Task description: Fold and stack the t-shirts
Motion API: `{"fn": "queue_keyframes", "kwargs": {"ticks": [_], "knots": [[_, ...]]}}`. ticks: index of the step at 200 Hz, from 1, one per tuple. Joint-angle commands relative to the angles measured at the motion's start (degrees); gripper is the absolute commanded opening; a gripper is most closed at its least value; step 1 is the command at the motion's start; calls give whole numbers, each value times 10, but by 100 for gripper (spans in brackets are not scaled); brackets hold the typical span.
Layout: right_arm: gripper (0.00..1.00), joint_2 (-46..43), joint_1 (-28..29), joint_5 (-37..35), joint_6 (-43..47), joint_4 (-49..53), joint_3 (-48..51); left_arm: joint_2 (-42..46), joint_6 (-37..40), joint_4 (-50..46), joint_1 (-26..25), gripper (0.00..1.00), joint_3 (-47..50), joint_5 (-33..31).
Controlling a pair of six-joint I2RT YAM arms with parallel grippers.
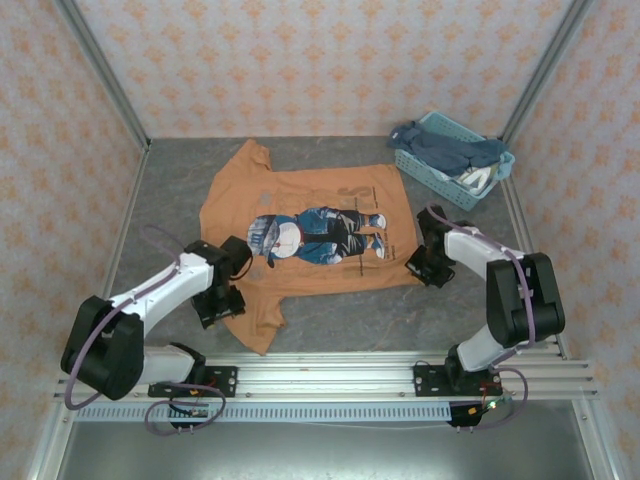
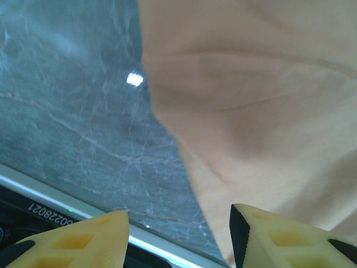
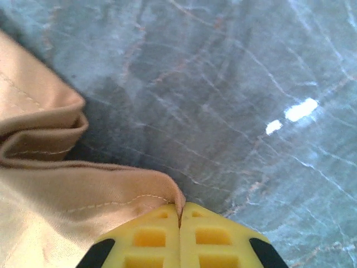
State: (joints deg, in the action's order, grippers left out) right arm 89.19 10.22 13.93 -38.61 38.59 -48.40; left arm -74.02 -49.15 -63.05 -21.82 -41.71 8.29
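The t-shirt's near side (image 1: 345,284) will fold over part of the cartoon figure when the robot brings the sleeve across, because the hem corner (image 1: 414,276) is already pinched.
An orange-brown t-shirt (image 1: 300,200) with a chest print of a cartoon figure in blue denim lies spread on the grey table. My left gripper (image 1: 222,300) stands open over the shirt's near-left sleeve (image 2: 256,111); one yellow finger (image 2: 290,240) is above the cloth, the other above bare table. My right gripper (image 1: 420,268) is shut on the shirt's hem corner (image 3: 167,192) at the right, the cloth pinched between the yellow fingers (image 3: 212,234). Dark blue and white t-shirts (image 1: 455,155) lie bundled in the basket.
A light-blue lattice basket (image 1: 425,170) stands at the back right against the wall. Patterned walls enclose the table on three sides. A metal rail (image 1: 330,375) runs along the near edge by the arm bases.
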Motion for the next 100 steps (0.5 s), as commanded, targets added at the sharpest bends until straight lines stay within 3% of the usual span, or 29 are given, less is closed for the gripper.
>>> {"fn": "queue_keyframes", "kwargs": {"ticks": [1,27,65,100], "knots": [[0,-17,2,-22,-3,-5,12,14,-42,-3,-7,53,30,27],[0,-33,2,-12,-3,13,14,22,-90,49,-21,53,52,67],[0,-36,2,-8,-2,18,19,15,-145,94,-79,50,51,98],[0,-28,2,-6,0,16,12,-24,-135,50,-131,47,39,101]]}}
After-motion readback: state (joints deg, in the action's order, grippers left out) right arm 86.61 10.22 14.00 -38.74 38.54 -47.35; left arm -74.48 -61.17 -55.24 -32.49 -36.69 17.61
